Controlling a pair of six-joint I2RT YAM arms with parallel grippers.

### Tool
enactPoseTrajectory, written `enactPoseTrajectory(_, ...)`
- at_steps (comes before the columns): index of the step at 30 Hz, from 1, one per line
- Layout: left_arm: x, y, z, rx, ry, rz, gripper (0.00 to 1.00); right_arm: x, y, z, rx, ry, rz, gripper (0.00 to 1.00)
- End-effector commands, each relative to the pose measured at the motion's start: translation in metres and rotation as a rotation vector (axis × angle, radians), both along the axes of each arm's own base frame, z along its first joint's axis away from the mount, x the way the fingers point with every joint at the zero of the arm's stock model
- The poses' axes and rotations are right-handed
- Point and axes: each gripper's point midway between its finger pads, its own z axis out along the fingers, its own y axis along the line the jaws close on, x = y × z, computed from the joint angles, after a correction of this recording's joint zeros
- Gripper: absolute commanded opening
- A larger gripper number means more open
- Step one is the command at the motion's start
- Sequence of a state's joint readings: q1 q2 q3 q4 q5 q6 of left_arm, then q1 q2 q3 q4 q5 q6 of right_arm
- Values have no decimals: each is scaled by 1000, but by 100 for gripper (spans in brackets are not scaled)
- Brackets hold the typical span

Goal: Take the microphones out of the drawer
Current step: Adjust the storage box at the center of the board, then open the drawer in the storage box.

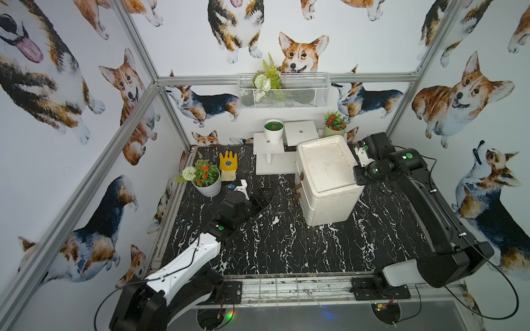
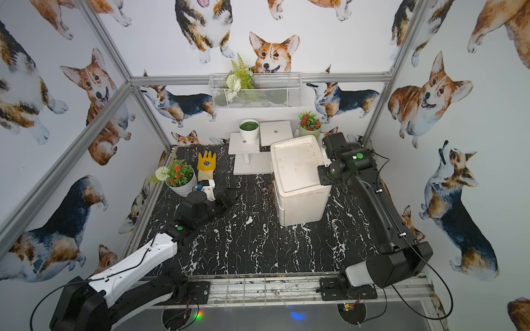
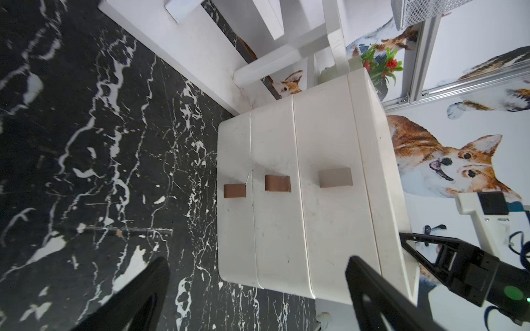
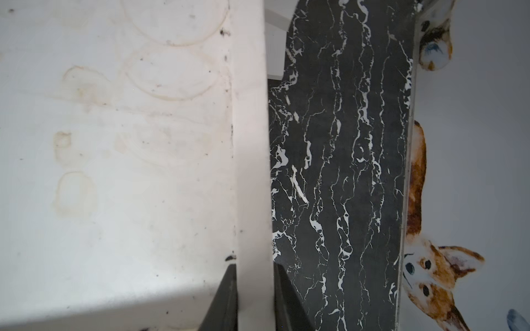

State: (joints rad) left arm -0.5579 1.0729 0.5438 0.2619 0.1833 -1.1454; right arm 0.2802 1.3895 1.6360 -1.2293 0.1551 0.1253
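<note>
The shut drawers [image 3: 278,231] are turned away from my right gripper, so it should keep its hold on the cabinet's rim while my left gripper pulls the top drawer's handle [image 3: 335,177].
The white drawer cabinet [image 1: 327,172] [image 2: 298,172] stands at the back right of the black marble table. In the left wrist view its three drawers [image 3: 301,200] are all pushed in, each with a small brown handle [image 3: 277,183]. The microphone is hidden. My left gripper [image 1: 262,197] [image 2: 226,197] [image 3: 258,260] hangs open to the left of the cabinet, facing the drawer fronts, with nothing between its fingers. My right gripper [image 1: 360,179] [image 2: 324,176] [image 4: 255,266] is at the cabinet's right top edge, shut on the raised rim [image 4: 253,172] of its top.
A pot of orange flowers [image 1: 207,183] and a yellow glove [image 1: 228,164] lie at the back left. White stepped stands [image 1: 269,149] carry a white pot [image 1: 274,130] behind the cabinet. A red-flower pot [image 1: 334,126] and a wire basket [image 1: 284,90] are against the back wall.
</note>
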Motion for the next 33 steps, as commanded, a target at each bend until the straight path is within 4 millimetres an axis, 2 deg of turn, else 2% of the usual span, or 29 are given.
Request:
enactPoseTrajectory(1,6,-27,30,-152,-68,-52,96,11,-18,17,-26,-104,-76,13)
enactPoseTrajectory(3,11,-43,35,-188,-78,-75,94,9,-18,16,-36,-100,-54,14)
enactPoseTrajectory(5,18,-62,42,-230,-93,-114,87,9,-17,12,-44,-88,-33,14)
enactPoseTrajectory(9,37,-101,52,-342,-99,-186,70,6,-13,2,-46,-46,18,14)
enactPoseTrajectory(11,49,-115,53,-385,-100,-197,59,4,-8,-3,-36,-29,46,14)
enactPoseTrajectory(12,54,-119,52,-397,-100,-195,57,4,-7,-5,-33,-21,56,14)
enactPoseTrajectory(13,59,-123,52,-408,-99,-191,57,3,-6,-6,-30,-15,67,14)
enactPoseTrajectory(15,70,-129,40,-412,-73,-171,57,1,-4,-7,-24,-11,77,15)
enactPoseTrajectory(19,86,-146,44,-486,-67,-174,57,-1,-3,-7,-16,-20,90,15)
enactPoseTrajectory(24,93,-161,36,-552,-37,-174,56,-2,-1,-7,-6,-22,97,16)
enactPoseTrajectory(33,95,-165,25,-594,-11,-151,53,-1,2,-8,8,-18,101,16)
